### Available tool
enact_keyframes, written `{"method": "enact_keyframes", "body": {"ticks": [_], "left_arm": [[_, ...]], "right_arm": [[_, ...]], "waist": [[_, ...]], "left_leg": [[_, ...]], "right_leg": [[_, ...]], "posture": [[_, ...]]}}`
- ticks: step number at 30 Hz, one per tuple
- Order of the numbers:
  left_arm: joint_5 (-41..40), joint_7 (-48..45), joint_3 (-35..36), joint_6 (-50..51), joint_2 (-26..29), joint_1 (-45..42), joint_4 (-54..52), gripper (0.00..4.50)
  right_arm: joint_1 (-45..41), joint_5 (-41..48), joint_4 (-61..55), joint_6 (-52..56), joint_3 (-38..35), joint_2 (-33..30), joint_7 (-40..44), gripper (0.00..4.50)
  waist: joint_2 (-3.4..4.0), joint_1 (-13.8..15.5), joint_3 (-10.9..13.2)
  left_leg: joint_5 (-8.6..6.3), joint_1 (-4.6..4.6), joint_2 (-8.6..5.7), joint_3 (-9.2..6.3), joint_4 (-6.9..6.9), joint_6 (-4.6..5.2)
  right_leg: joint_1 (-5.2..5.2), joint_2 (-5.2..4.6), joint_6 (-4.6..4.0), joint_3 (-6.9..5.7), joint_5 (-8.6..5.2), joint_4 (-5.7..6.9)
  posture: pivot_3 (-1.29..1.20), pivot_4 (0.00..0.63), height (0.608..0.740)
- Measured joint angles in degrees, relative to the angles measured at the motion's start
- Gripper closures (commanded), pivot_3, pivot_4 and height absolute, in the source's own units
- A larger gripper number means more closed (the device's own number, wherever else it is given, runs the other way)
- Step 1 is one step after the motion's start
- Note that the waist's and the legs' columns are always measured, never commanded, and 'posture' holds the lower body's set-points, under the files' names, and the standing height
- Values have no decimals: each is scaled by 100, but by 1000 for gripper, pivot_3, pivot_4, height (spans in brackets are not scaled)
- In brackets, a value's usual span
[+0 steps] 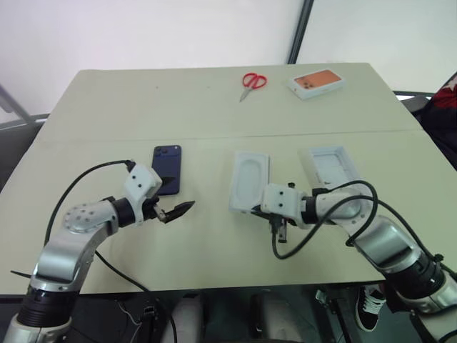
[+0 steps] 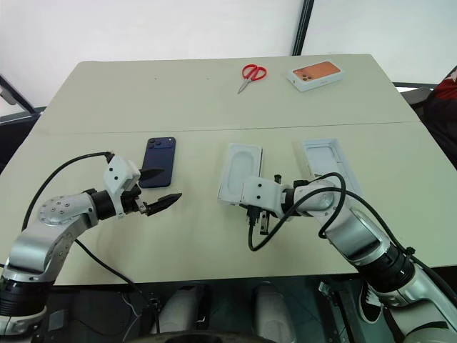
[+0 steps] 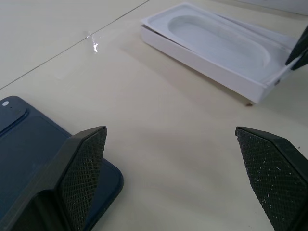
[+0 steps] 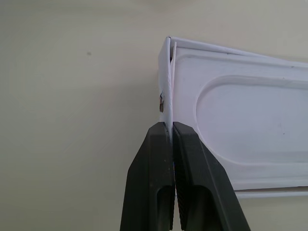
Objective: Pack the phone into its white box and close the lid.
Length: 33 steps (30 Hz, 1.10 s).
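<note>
The white box (image 1: pixel 249 180) is only just bigger than the phone (image 1: pixel 168 168). The phone will therefore fit snugly between the box's sides when I lower it in.
The dark navy phone (image 2: pixel 158 157) lies flat on the table, left of centre. My left gripper (image 2: pixel 171 182) hovers open just in front of it, one finger (image 3: pixel 77 168) over the phone's (image 3: pixel 29 154) near end. At the centre lies the white box (image 3: pixel 202 62), with a flat white insert (image 1: pixel 251 179) with an oval recess in it. My right gripper (image 4: pixel 172 124) is shut on a thin white edge at the box's near corner; box wall or insert rim, I cannot tell. The lid (image 1: pixel 330 166) lies inside-up to the right of the box.
Red-handled scissors (image 1: pixel 251 81) and a white box with an orange phone picture (image 1: pixel 317 82) sit at the far side of the table. Black cables loop from both wrists back along the arms. A seam (image 1: pixel 214 137) crosses the tabletop behind the phone.
</note>
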Motion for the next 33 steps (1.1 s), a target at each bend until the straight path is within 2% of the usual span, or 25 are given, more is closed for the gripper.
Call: {"method": "enact_keyframes", "body": {"ticks": [6, 9, 14, 19, 22, 27, 31, 33], "left_arm": [[-32, 5, 191, 0, 65, 71, 6, 0], [-69, 29, 224, 2, 65, 155, -12, 0], [-125, 134, 423, 60, 89, 354, -111, 0], [-316, 460, 952, 382, 75, 470, -101, 0], [-474, 905, 1349, 871, 14, 252, 130, 0], [-756, 1721, 1790, 1961, -258, -253, 653, 0], [-995, 2309, 2107, 2680, -399, -819, 896, 0], [-1019, 2479, 2032, 3247, -318, -1251, 1176, 0]], "right_arm": [[-7, -50, 339, -753, 91, -39, 656, 4433], [-48, -97, 514, -837, 119, -24, 859, 3499], [-81, 227, 506, -543, -38, 141, 1028, 1126], [-512, 848, 416, 188, -651, 924, 569, 1126], [-1108, 928, 635, 665, -815, 1508, 12, 2030], [-1672, 762, 1345, 1336, -594, 2407, -803, 4459], [-2126, 345, 2060, 1339, -179, 2948, -1334, 4459], [-2420, -152, 2766, 966, 165, 3184, -1698, 4459]], "waist": [[0, 4, 0], [0, 5, 0], [0, 1, 0], [0, -8, 0], [-2, 0, -2], [-3, 5, -1], [-5, -24, -2], [-5, -20, -2]], "left_leg": [[0, 1, -1, 0, 2, 0], [0, 1, 0, -1, 2, 0], [0, 2, 2, -3, 1, 0], [0, 4, 3, -5, 1, -1], [0, 5, 2, -7, 1, -1], [2, -2, -4, -6, 4, -4], [3, -2, -4, -6, 6, -6], [6, 0, -16, -6, 5, -10]], "right_leg": [[3, -1, 0, -1, 0, -1], [3, -1, 0, 0, 0, 0], [3, -1, 0, -1, 0, 0], [2, 1, 0, -1, 0, 4], [2, 1, 0, -2, 0, 5], [-7, -5, 0, -4, 0, 8], [-13, -3, 0, -3, 1, 17], [-13, -2, 0, -4, 1, 19]], "posture": [[0, 150, 740], [0, 150, 740], [0, 150, 740], [0, 150, 740], [0, 150, 740], [0, 150, 740], [0, 150, 740], [0, 150, 740]]}}
